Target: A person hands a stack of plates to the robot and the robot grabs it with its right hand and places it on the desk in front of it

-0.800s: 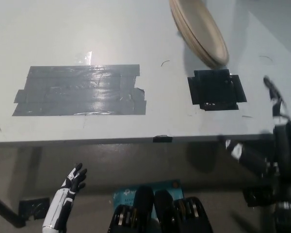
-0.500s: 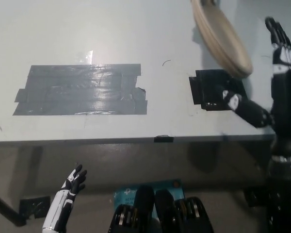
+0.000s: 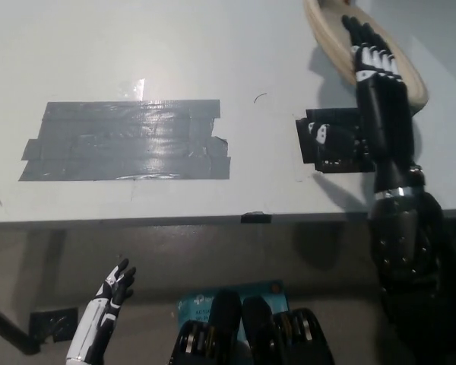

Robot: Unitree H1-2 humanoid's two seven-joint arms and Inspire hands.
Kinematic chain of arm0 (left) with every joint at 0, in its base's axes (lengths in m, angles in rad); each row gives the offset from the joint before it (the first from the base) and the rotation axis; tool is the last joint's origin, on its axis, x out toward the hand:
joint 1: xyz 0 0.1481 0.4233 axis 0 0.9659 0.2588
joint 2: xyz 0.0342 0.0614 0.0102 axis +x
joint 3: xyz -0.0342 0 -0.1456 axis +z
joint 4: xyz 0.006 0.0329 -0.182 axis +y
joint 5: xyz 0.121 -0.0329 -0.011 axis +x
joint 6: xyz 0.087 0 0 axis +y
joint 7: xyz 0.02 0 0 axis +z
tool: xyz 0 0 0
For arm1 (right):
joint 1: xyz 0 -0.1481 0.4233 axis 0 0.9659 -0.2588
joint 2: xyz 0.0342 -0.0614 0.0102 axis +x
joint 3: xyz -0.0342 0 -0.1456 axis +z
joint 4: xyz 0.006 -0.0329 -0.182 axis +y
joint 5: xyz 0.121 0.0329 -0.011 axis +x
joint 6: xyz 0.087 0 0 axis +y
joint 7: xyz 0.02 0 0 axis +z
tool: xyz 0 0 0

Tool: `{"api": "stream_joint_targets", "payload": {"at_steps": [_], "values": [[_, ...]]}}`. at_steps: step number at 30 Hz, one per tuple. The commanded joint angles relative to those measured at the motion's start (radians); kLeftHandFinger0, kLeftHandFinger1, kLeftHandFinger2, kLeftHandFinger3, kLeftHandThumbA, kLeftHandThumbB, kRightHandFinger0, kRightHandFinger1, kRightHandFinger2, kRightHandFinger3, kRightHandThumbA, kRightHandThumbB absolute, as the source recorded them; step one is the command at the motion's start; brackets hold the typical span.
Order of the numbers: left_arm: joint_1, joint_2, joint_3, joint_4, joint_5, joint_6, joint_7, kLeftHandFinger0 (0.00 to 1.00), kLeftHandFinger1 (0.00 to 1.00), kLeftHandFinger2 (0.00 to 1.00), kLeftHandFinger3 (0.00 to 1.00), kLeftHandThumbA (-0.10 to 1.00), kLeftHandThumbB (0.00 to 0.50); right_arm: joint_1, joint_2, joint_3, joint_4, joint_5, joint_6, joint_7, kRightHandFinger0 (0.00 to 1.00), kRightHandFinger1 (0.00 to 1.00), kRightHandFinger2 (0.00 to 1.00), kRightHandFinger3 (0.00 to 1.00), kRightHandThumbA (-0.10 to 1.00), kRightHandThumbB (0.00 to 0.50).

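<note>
The plates' rims (image 3: 324, 32) sit close in one thick band even while tilted, so the stack of plates (image 3: 335, 26) will stay together and settle flat when I lower it.
A stack of tan plates (image 3: 410, 82) hangs tilted over the desk's far right corner, its upper end cut off by the picture's top edge. My black right hand (image 3: 374, 72) reaches up across the stack with its fingers stretched out flat against the plates, open and not closed on them. The black forearm rises from the desk's front edge over a black tape square (image 3: 330, 144). My white left hand (image 3: 114, 287) rests open below the desk's front edge at the lower left. Whoever holds the plates is out of view.
A large patch of grey tape (image 3: 129, 141) lies on the pale desk (image 3: 235, 61) left of centre. The desk's front edge (image 3: 213, 220) runs across the picture, with floor and a dark desk leg below.
My right arm has swung up from the lower right, over the desk and onto the plates. The plate stack has shifted to the right. The left hand has stayed still.
</note>
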Motion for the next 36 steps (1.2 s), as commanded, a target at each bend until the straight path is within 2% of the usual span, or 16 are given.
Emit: {"api": "stream_joint_targets", "payload": {"at_steps": [1,6,10,12,14,17,18,19,20,21,22,24,26,27,29,36], "values": [[-0.010,0.009,0.005,-0.024,0.004,-0.034,-0.005,1.00,1.00,1.00,1.00,0.97,0.249,-0.090,-0.024,0.009,0.068,-0.035,0.029,-0.024,1.00,1.00,1.00,1.00,1.00,0.483],[-0.009,0.010,0.010,-0.025,-0.007,-0.025,-0.008,1.00,1.00,1.00,1.00,0.96,0.254,-0.135,-0.035,0.014,0.169,-0.088,0.068,-0.089,1.00,1.00,1.00,1.00,0.96,0.500],[-0.012,0.013,0.010,-0.025,-0.011,-0.030,-0.014,1.00,1.00,1.00,1.00,0.96,0.245,-0.169,-0.052,0.019,0.250,-0.143,0.105,-0.169,1.00,1.00,1.00,1.00,0.81,0.488],[-0.013,0.013,0.010,-0.025,-0.012,-0.028,-0.014,1.00,1.00,1.00,1.00,0.96,0.245,-0.175,-0.056,0.022,0.264,-0.150,0.107,-0.189,1.00,1.00,1.00,1.00,0.79,0.488],[-0.011,0.014,0.010,-0.029,-0.010,-0.028,-0.014,1.00,1.00,1.00,1.00,0.96,0.236,-0.183,-0.060,0.019,0.296,-0.158,0.097,-0.252,1.00,1.00,1.00,1.00,0.63,0.475],[-0.011,0.011,0.011,-0.027,-0.013,-0.027,-0.012,1.00,1.00,1.00,1.00,0.95,0.240,-0.202,-0.078,0.035,0.338,-0.212,0.124,-0.327,1.00,1.00,1.00,1.00,0.60,0.463],[-0.012,0.012,0.011,-0.027,-0.011,-0.029,-0.012,1.00,1.00,1.00,1.00,0.95,0.237,-0.205,-0.080,0.032,0.346,-0.207,0.120,-0.333,0.97,1.00,1.00,1.00,0.59,0.454],[-0.011,0.012,0.011,-0.029,-0.009,-0.025,-0.011,1.00,1.00,1.00,1.00,0.96,0.237,-0.207,-0.084,0.018,0.338,-0.167,0.105,-0.304,0.22,0.16,0.19,0.39,0.51,0.323],[-0.011,0.014,0.011,-0.031,-0.011,-0.022,-0.013,1.00,1.00,1.00,1.00,0.96,0.238,-0.208,-0.091,0.016,0.337,-0.152,0.096,-0.296,0.04,0.03,0.04,0.24,0.49,0.312],[-0.011,0.014,0.011,-0.031,-0.010,-0.022,-0.014,1.00,1.00,1.00,1.00,0.96,0.237,-0.206,-0.094,0.019,0.335,-0.152,0.092,-0.295,0.01,0.01,0.01,0.15,0.49,0.265],[-0.015,0.015,0.011,-0.029,-0.010,-0.022,-0.014,1.00,1.00,1.00,1.00,0.96,0.237,-0.206,-0.101,0.024,0.332,-0.151,0.087,-0.295,0.00,0.00,0.00,0.11,0.48,0.242],[-0.021,0.012,0.009,-0.031,-0.003,-0.014,-0.010,1.00,1.00,1.00,1.00,0.95,0.234,-0.200,-0.105,0.025,0.319,-0.127,0.053,-0.296,0.00,0.00,0.00,0.13,0.60,0.157],[-0.021,0.012,0.009,-0.030,-0.006,-0.018,-0.012,1.00,1.00,1.00,1.00,0.95,0.237,-0.198,-0.103,0.030,0.314,-0.123,0.043,-0.308,0.00,0.00,0.05,0.09,0.65,0.140],[-0.019,0.013,0.010,-0.031,-0.010,-0.019,-0.014,1.00,1.00,1.00,1.00,0.95,0.237,-0.196,-0.098,0.029,0.312,-0.117,0.038,-0.319,0.00,0.00,0.05,0.05,0.67,0.148],[-0.020,0.012,0.010,-0.028,-0.010,-0.026,-0.013,1.00,1.00,1.00,1.00,0.94,0.223,-0.194,-0.093,0.031,0.305,-0.107,0.005,-0.354,0.00,0.00,0.04,0.01,0.67,0.130],[-0.028,0.012,0.012,-0.024,-0.022,-0.017,-0.019,1.00,1.00,1.00,1.00,0.93,0.243,-0.193,-0.102,0.036,0.276,-0.094,-0.040,-0.397,0.00,0.00,0.03,0.01,0.72,0.082]]}}
